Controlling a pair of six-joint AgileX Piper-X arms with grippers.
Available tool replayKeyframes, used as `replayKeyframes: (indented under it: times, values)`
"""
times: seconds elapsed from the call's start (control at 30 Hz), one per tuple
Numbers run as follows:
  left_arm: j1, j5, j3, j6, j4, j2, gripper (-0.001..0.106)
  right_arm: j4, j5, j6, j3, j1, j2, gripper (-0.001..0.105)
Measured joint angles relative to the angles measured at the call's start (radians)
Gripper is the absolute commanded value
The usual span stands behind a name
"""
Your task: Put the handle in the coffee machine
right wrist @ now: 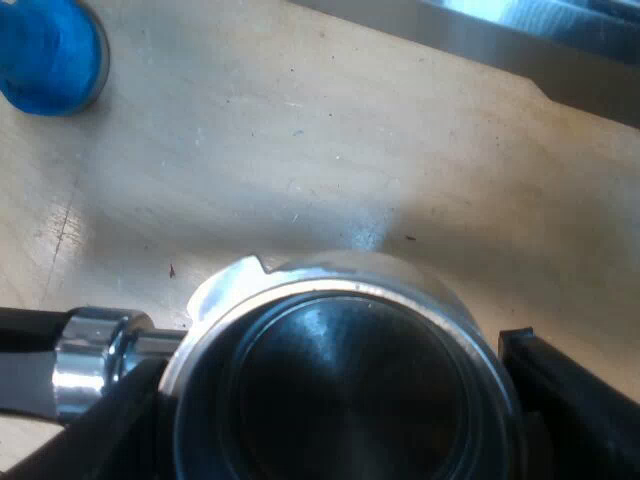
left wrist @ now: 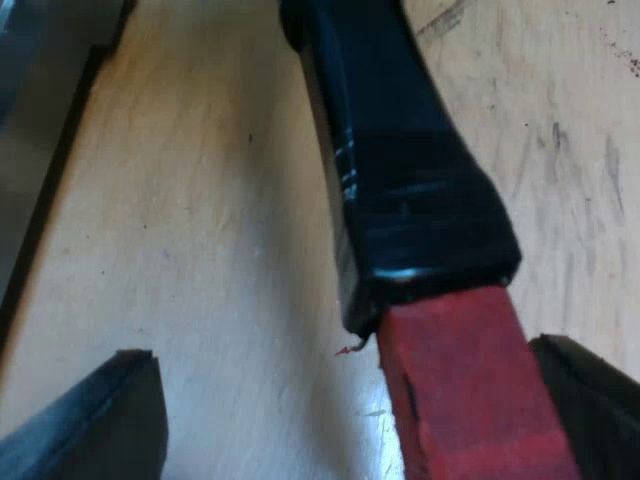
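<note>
I expect the handle (left wrist: 415,180) to stay square in my left gripper when I carry it to the coffee machine, because its red end has flat sides (left wrist: 465,380).
The metal holder (right wrist: 340,380) rests low over the wooden table, its round basket seen from above and dark inside. My right gripper (right wrist: 320,410) is shut on the basket, with one black finger against each side. The holder's chrome neck (right wrist: 90,365) leads off to its dark handle (left wrist: 400,150), which ends in red (left wrist: 470,400). My left gripper (left wrist: 345,400) is open around that red end. One finger (left wrist: 590,400) stands right beside the red part, while the other finger (left wrist: 100,425) is well apart from it.
A blue tamper (right wrist: 50,55) stands on the wooden table (right wrist: 300,150) a little beyond the basket. The machine's metal base (right wrist: 520,40) runs along the table's edge past the holder, and its dark side (left wrist: 40,120) shows near the left gripper.
</note>
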Motion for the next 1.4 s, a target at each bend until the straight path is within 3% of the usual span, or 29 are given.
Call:
replayKeyframes:
  times: [0.3,0.93,1.4]
  values:
    - [0.0,0.002,0.0,0.0,-0.046,0.07,0.074,0.0,0.0,0.002,0.0,0.0,0.0,0.0]
    - [0.0,0.025,0.0,0.0,-0.079,0.072,0.073,0.0,0.005,0.004,0.0,0.0,0.0,0.0]
    - [-0.001,0.049,0.0,0.0,-0.079,0.072,0.024,-0.002,0.029,0.032,0.0,-0.004,-0.001,0.0]
